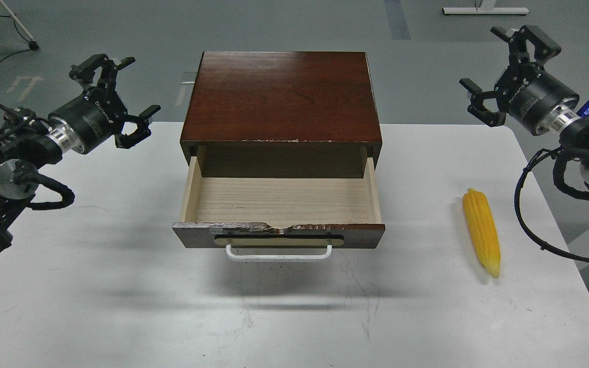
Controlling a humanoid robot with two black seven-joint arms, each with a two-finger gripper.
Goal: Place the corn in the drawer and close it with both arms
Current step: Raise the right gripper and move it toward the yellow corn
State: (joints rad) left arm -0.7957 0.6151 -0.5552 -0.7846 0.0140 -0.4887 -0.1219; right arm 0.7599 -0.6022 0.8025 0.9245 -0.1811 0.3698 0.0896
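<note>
The yellow corn is round and the drawer's pale bottom is flat and empty, so the corn should roll toward the front when the robot lets go of it there.
The yellow corn lies on the white table to the right of the drawer, its pointed tip toward me. The drawer is pulled open and its pale wood inside holds nothing; its white bar handle faces me. It belongs to a dark brown cabinet. My left gripper is open and empty, held up to the left of the cabinet. My right gripper is open and empty, held up at the far right, well above and behind the corn.
The table's right edge runs close to the corn. Black cables loop from my right arm beside the corn. Grey floor lies behind the table, with a stand's legs at the far left.
</note>
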